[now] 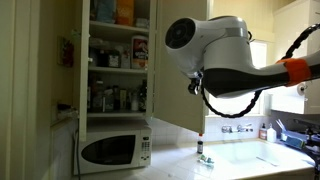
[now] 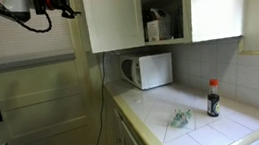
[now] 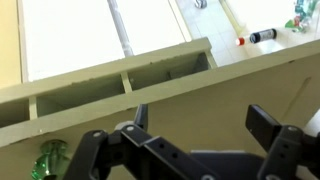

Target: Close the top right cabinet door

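Note:
My gripper should push on next without backing off to turn square, because it is already at the door's outer side (image 3: 212, 122) and the door still needs to swing shut.
The top right cabinet door (image 2: 112, 16) is a tall cream-white panel standing swung open from the cabinet, in both exterior views (image 1: 176, 108). My gripper (image 2: 60, 3) is up high, just off the door's outer side. In the wrist view my gripper (image 3: 200, 125) is open and empty, with both fingers close to the door's flat tan face (image 3: 225, 85). I cannot tell whether a finger touches it. The door's green glass knob is visible at the bottom left of the wrist view.
The cabinet frame with stocked shelves (image 1: 118, 60) sits above a white microwave (image 1: 115, 150), which also shows in an exterior view (image 2: 147, 70). A dark bottle (image 2: 212, 99) and a crumpled green wrapper (image 2: 180, 118) are on the tiled counter (image 2: 203, 133). A panelled room door (image 2: 38, 105) is at the left.

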Motion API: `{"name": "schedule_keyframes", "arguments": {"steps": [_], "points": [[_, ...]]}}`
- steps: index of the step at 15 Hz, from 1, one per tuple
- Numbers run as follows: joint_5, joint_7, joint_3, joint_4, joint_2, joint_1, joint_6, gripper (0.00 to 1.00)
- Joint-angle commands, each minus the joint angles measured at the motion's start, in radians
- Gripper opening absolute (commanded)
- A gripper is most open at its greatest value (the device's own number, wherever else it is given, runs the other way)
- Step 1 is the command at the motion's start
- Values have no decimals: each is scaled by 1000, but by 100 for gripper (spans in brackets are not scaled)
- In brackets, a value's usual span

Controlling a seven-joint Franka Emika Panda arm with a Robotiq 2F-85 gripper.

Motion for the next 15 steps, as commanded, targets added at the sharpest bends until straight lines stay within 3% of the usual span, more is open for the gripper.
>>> {"name": "schedule_keyframes", "arguments": {"steps": [1,3,8,9,12,15], "points": [[-6,53,-84,-40,-63,-44,-64,100],[8,108,-92,10,-40,-68,-129,100],[7,153,-67,-38,-78,17,40,100],[0,130,-77,3,-40,-18,-11,100],[14,184,-50,13,-20,4,-10,100],[68,277,-133,48,-16,-8,103,100]]}}
